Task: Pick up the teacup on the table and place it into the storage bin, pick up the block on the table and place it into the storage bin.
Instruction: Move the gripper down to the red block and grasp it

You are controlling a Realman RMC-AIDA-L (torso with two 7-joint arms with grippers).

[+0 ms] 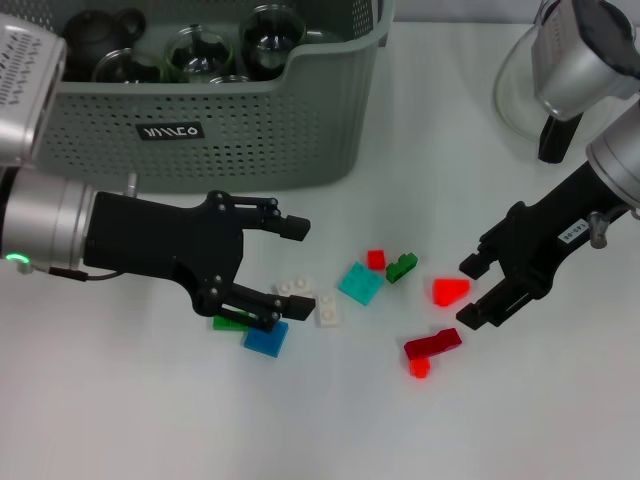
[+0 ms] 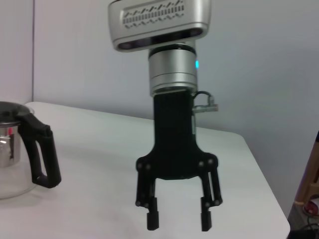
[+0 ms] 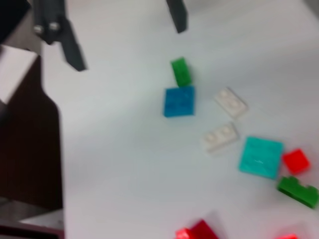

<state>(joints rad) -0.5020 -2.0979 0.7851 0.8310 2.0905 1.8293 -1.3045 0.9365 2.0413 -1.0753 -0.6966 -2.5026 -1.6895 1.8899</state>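
Note:
I should move my right gripper toward the block next until its fingers are on both sides of it, then close them. The bright red block (image 1: pixel 450 291) is free and lined up with the open fingers.
The grey-green storage bin (image 1: pixel 250 140) stands at the back left and holds several glass teacups (image 1: pixel 196 52) and a dark teapot (image 1: pixel 100 30). No teacup shows on the table. Loose blocks lie mid-table: blue (image 1: pixel 266 338), green (image 1: pixel 228 322), white (image 1: pixel 297 290), teal (image 1: pixel 359 284) and bright red (image 1: pixel 450 291). My left gripper (image 1: pixel 298 267) is open and empty, well above the table, its lower finger partly hiding the blue and green blocks. My right gripper (image 1: pixel 468 292) is open, its fingertips on either side of the bright red block's right edge. It also shows open in the left wrist view (image 2: pixel 177 219).
A glass kettle (image 1: pixel 530 85) with a black handle stands at the back right, behind my right arm. A small red block (image 1: pixel 376 259), a green block (image 1: pixel 402 266) and dark red blocks (image 1: pixel 432 346) lie among the others. The right wrist view shows the blue block (image 3: pixel 179 101).

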